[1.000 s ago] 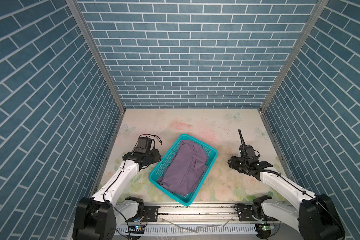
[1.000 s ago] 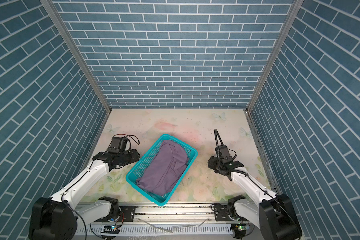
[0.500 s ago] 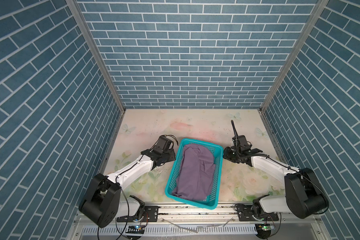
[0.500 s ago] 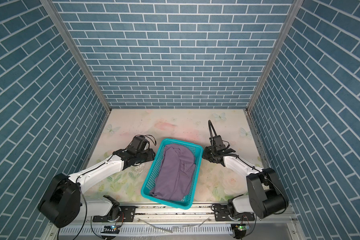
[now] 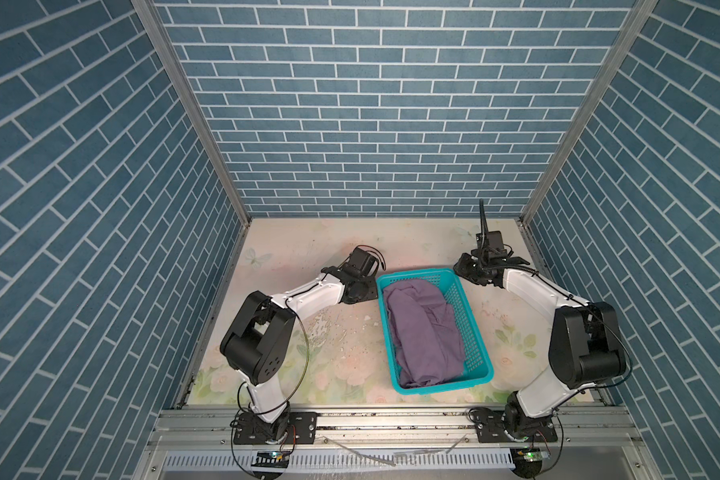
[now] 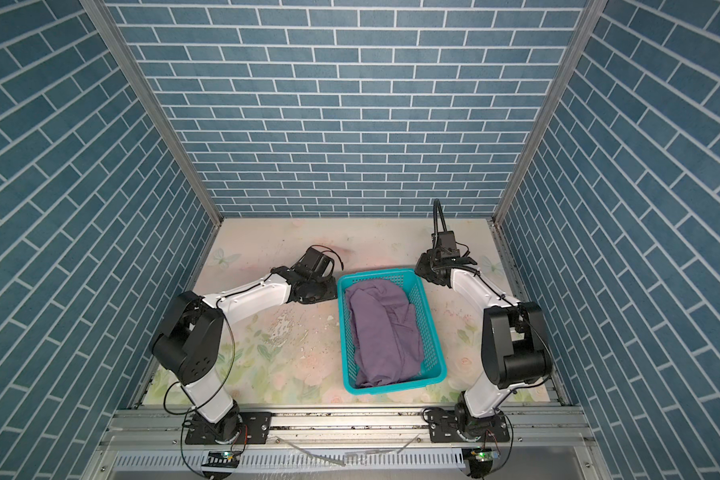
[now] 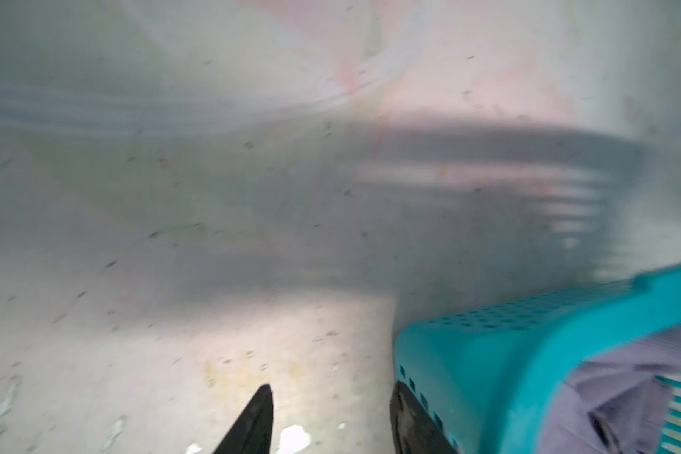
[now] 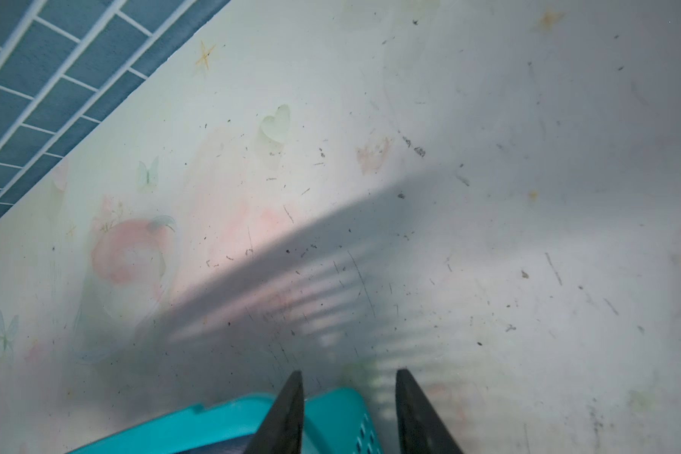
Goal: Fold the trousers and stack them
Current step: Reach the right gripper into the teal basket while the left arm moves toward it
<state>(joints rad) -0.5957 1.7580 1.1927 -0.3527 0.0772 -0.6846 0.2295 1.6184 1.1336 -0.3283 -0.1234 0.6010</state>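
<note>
The teal basket (image 5: 473, 340) takes up the folding space, so my left gripper should move back and my right gripper should pull the basket aside before it lifts the trousers (image 5: 425, 332) out.
The mauve trousers (image 5: 425, 328) (image 6: 381, 332) lie crumpled inside the teal perforated basket (image 5: 416, 273) (image 6: 379, 274), right of the table's middle in both top views. My left gripper (image 5: 364, 291) (image 7: 333, 387) is low at the basket's far left corner. It is open, with bare table between its fingers and one finger (image 7: 409, 424) against the outside of the basket (image 7: 488, 353). My right gripper (image 5: 463, 272) (image 8: 348, 372) is at the far right corner, open, its fingers straddling the corner of the basket (image 8: 331, 412) with a gap on one side.
The floral table (image 5: 308, 249) is closed in by blue brick walls (image 5: 371, 124) at the back and on both sides. A metal rail (image 5: 391, 419) carrying both arm bases runs along the front. Paint is chipped on the table left of the basket.
The basket has swung from a diagonal to nearly lengthwise and slid to the right. Both arms have reached farther back, staying at its far corners.
</note>
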